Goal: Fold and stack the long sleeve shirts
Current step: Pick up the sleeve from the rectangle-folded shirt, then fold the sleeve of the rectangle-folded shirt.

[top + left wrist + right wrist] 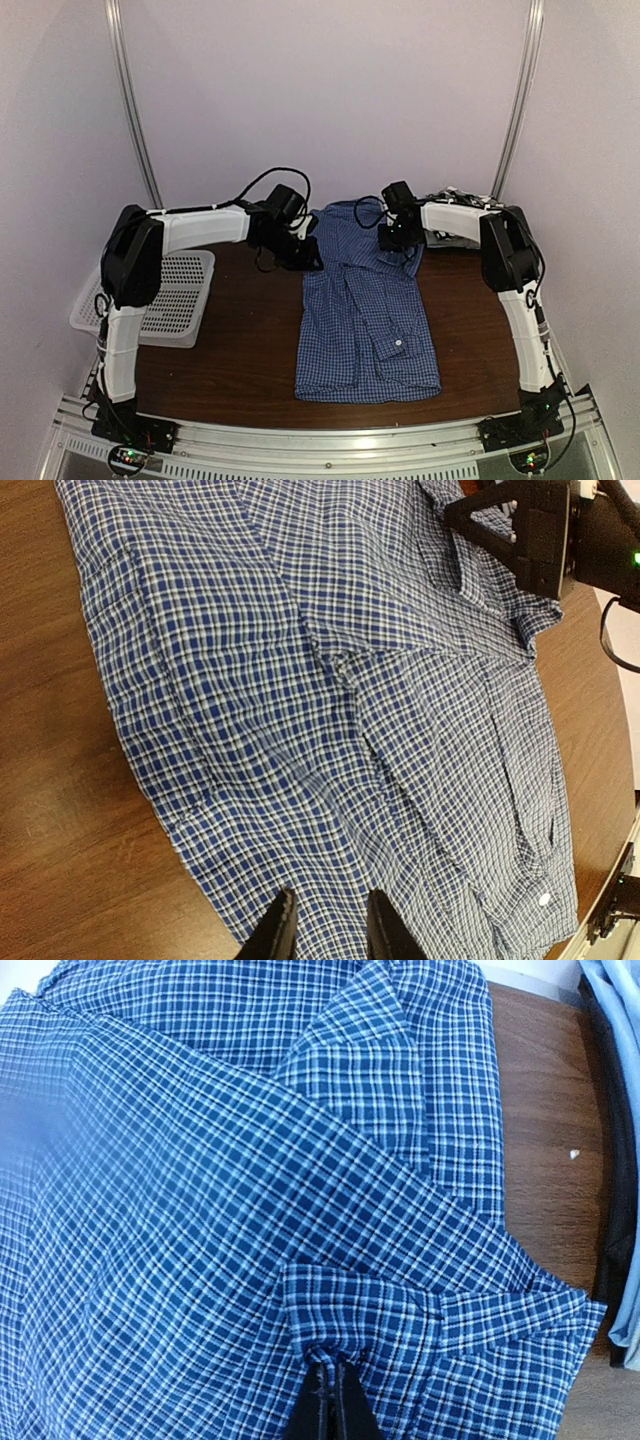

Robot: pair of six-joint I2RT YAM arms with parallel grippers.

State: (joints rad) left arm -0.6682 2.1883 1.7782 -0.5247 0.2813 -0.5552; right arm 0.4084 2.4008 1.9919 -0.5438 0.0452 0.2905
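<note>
The robot's right gripper keeps carrying the pinched cuff toward the hem until both cuffs line up, because flat cloth lies open next to the laid sleeve.
A blue fine-checked long sleeve shirt lies lengthwise on the brown table, with its sides folded in and its collar at the far end. My right gripper sits at the collar end. In the right wrist view it is shut on a small bunched fold of the blue shirt. My left gripper hovers at the shirt's far left edge. In the left wrist view its jaws stand a little apart over the flat checked cloth, pinching nothing that I can see.
A white mesh basket sits at the table's left edge under the left arm. A stack of folded clothes lies behind the right arm, and light blue fabric shows at the right wrist view's edge. Walls close in the far side.
</note>
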